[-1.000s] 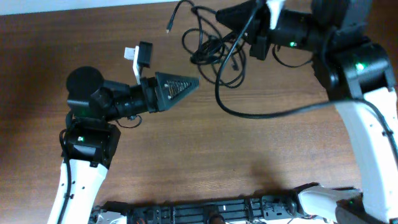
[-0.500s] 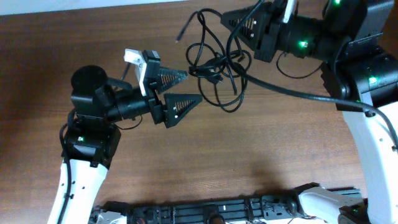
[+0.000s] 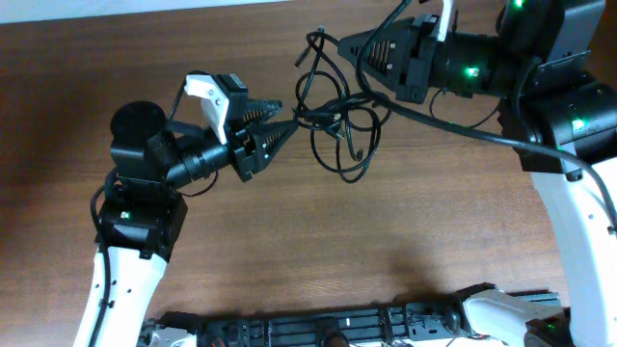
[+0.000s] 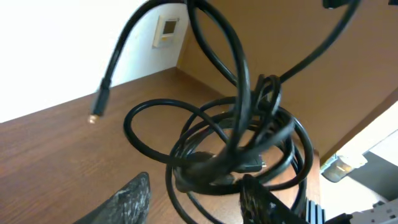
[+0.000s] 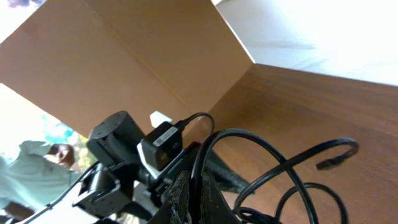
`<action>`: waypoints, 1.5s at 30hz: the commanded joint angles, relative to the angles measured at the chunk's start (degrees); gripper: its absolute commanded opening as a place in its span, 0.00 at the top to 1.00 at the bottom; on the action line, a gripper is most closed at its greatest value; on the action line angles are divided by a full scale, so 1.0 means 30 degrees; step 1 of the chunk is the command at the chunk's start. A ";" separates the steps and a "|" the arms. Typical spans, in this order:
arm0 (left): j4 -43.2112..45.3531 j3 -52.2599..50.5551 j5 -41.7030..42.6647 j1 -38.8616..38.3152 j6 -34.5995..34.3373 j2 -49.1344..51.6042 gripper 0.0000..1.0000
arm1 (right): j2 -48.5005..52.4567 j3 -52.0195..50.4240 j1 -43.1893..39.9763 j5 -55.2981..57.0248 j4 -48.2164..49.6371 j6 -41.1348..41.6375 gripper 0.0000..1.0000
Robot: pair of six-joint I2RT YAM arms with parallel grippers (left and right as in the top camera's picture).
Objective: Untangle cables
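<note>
Next, I should close my left gripper's open fingers on just the strand of cable that goes to the loose plug end, because knotted loops of the tangle [image 4: 214, 163] crowd the fingers.
A tangle of black cables [image 3: 335, 118] hangs in the air over the back middle of the wooden table [image 3: 318, 241]. My right gripper [image 3: 349, 46] is above it, shut on one black strand [image 5: 200, 180] that runs up between its fingers. My left gripper [image 3: 285, 116] reaches in from the left, its jaws half closed around the tangle's left loops. In the left wrist view the knotted cables [image 4: 230, 155] sit between my fingers [image 4: 134, 199]. They touch the right finger and stand apart from the left one. A loose plug end [image 4: 99, 104] dangles to the left.
A thick black lead [image 3: 453, 125] from the right arm sweeps over the table's back right. A black rail [image 3: 337, 333] with fittings lines the front edge. A white wall [image 5: 143, 56] stands behind the table's far edge.
My left gripper has swung up and right to the tangle and its jaws have narrowed around the loops. The right gripper has drawn the cables slightly toward the front and stays shut.
</note>
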 commanded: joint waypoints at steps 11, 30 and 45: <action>0.0379 0.0219 -0.0357 -0.0138 0.0459 -0.0182 0.77 | -0.0182 0.0270 0.0102 -0.1013 -0.0663 0.1698 0.96; 0.0998 0.0219 -0.0357 -0.0408 0.0459 -0.0175 0.73 | -0.0073 0.0255 0.0976 -0.1013 -0.1792 0.2076 0.96; 0.0845 0.0219 0.0452 -0.0423 0.0670 -0.0175 1.00 | 0.0896 0.0255 0.2346 -0.0291 -0.1406 0.2368 0.96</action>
